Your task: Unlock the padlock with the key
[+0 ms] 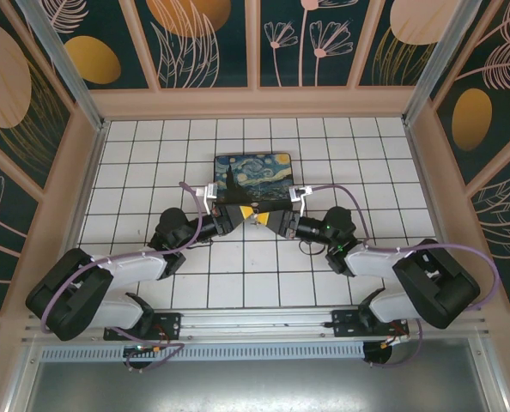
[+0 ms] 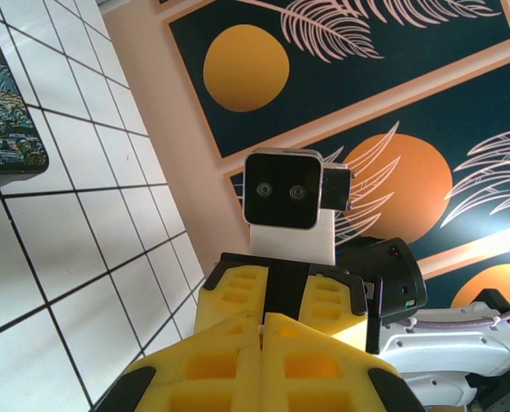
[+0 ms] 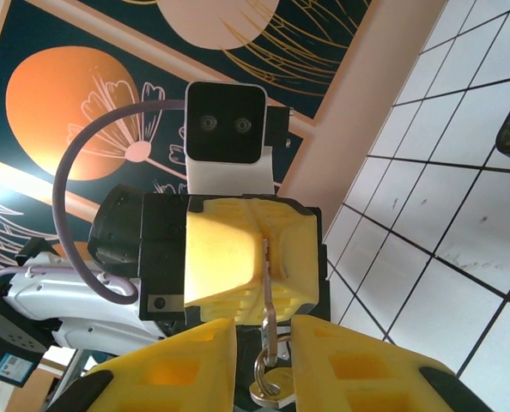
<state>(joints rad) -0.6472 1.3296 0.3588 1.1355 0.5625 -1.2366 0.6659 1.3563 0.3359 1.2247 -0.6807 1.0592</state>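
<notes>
Next, my right gripper grabs the key's head (image 3: 271,345), because my left gripper is pinching the key (image 3: 268,287) by its blade. That will free my left gripper to hold the padlock steady.
The key (image 3: 269,287) is a thin silvery blade seen edge-on, pinched between the yellow fingers of my left gripper (image 3: 266,251), which is shut on it. A small ring (image 3: 262,367) hangs from the key's head, and a second flat silvery piece (image 3: 275,393) dangles from the ring. My right gripper (image 3: 264,348) faces the left one with its jaws open, and the ring hangs in the gap without touching them. In the top view the left gripper (image 1: 244,214) and right gripper (image 1: 270,220) meet tip to tip in front of the box. The padlock is hidden.
The black box with the starry-night lid (image 1: 253,172) lies just behind the meeting grippers, and its corner shows in the left wrist view (image 2: 6,129). White tiled floor (image 1: 152,163) spreads around it, bounded by peach-framed painted walls (image 1: 75,189).
</notes>
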